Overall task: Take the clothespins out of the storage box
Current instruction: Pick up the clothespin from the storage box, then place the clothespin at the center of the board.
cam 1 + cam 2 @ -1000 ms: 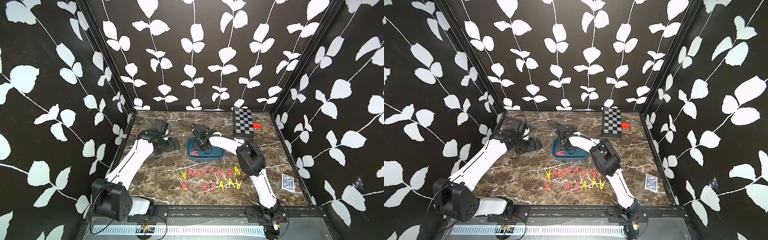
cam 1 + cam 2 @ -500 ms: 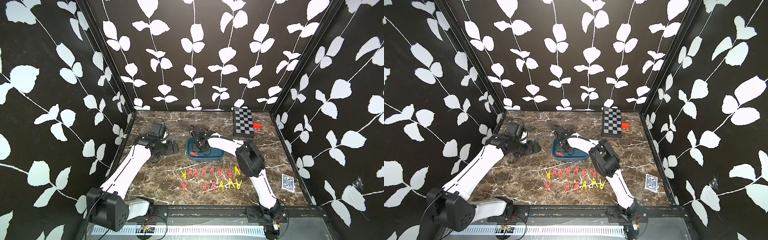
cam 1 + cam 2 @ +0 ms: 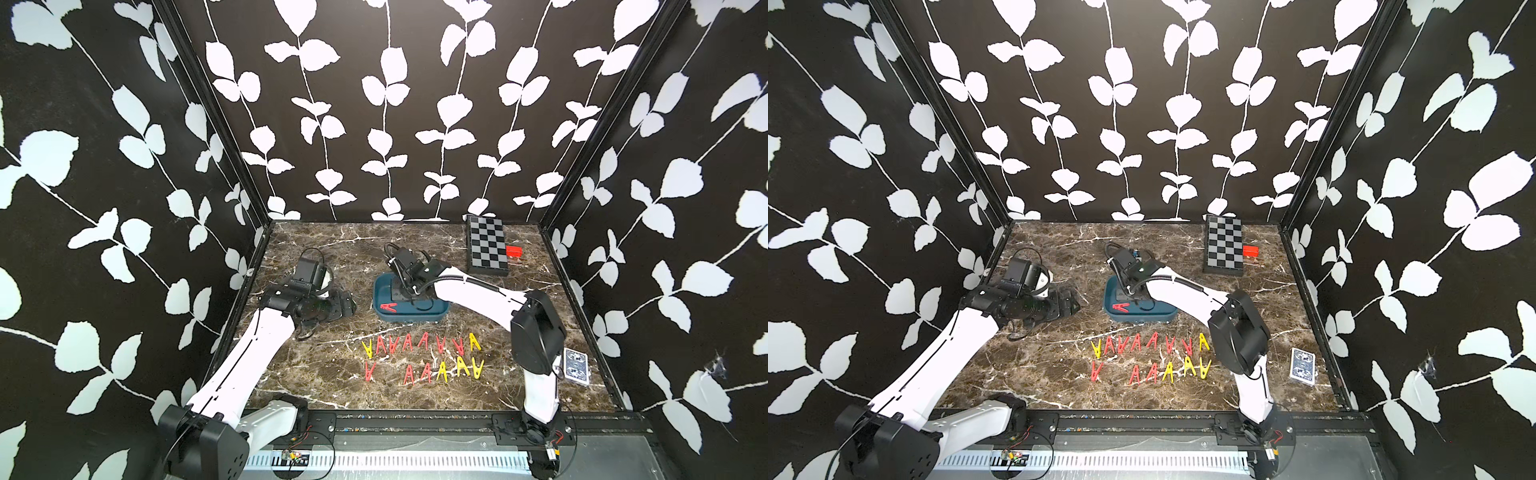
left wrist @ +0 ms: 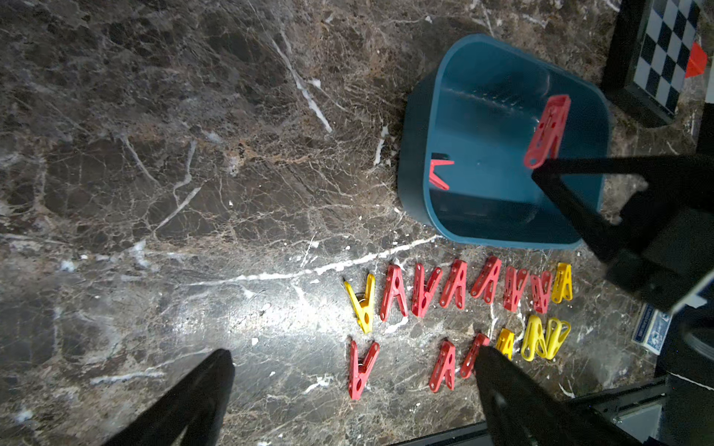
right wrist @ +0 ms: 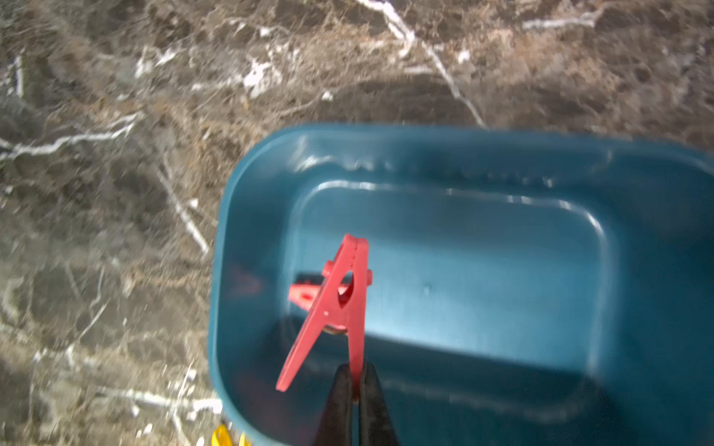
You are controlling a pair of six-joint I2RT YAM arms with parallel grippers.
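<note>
My right gripper is holding a red clothespin and there is an open gap (image 3: 389, 373) among the front row's red clothespins, so it should keep bringing the clothespin there and release it on the marble.
The teal storage box (image 3: 436, 311) (image 3: 1160, 315) sits mid-table. My right gripper (image 5: 354, 370) (image 3: 409, 287) hangs over it, shut on one leg of a red clothespin (image 5: 344, 305) (image 4: 548, 131), which is held clear of the box floor. A second red clothespin (image 3: 389, 307) (image 3: 1121, 307) (image 5: 303, 295) lies flat inside near the box's left end. Several red and yellow clothespins (image 3: 419, 345) (image 3: 1150, 343) (image 4: 456, 285) lie in two rows on the marble in front of the box. My left gripper (image 4: 352, 351) (image 3: 347, 305) is open and empty, left of the box.
A black-and-grey checkerboard box (image 3: 486, 249) lies at the back right with a small red block (image 3: 514, 251) beside it. A blue card deck (image 3: 575, 365) lies at the front right, to the right of my right arm's elbow. Patterned walls close three sides.
My right gripper's jaws have closed on the red clothespin inside the box. My left arm has drifted slightly toward the front, still open.
</note>
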